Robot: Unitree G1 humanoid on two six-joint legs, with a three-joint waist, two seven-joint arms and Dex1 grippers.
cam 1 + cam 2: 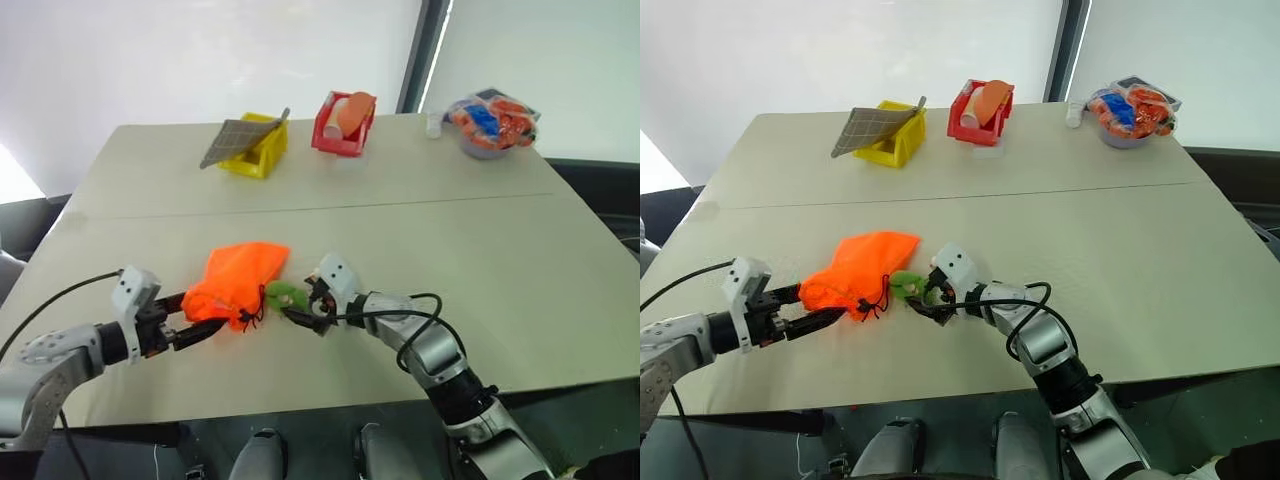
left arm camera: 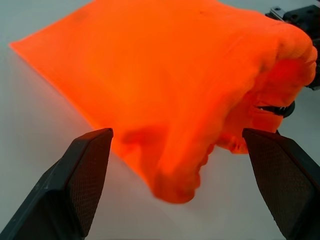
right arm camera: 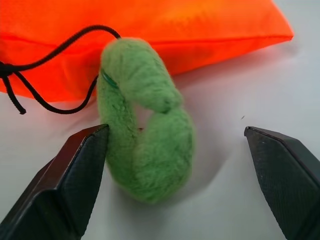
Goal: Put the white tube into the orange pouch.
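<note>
The black cord is lying in slack loops (image 3: 64, 111), so I expect it to pull out straight and leave the orange pouch behind when I tug the green tag (image 1: 287, 295).
The orange pouch (image 1: 238, 278) lies on the table near the front, its gathered mouth towards me. A black cord (image 3: 47, 55) runs from the mouth to a fuzzy green ring tag (image 3: 145, 150) resting beside the pouch. My left gripper (image 1: 200, 318) is open at the pouch's near left corner, and its fingers (image 2: 85, 175) stand wide on either side of the bunched edge (image 2: 175, 165) without pinching it. My right gripper (image 1: 298, 303) is open too, straddling the green tag (image 1: 283, 295) with its fingers (image 3: 75, 175) apart from it. The white tube is in view.
At the back of the table stand a yellow bin (image 1: 255, 152) with a grey mat leaning on it, a red bin (image 1: 343, 125) holding an orange object, a small white bottle (image 1: 433, 124) and a bowl (image 1: 490, 128) of coloured packets.
</note>
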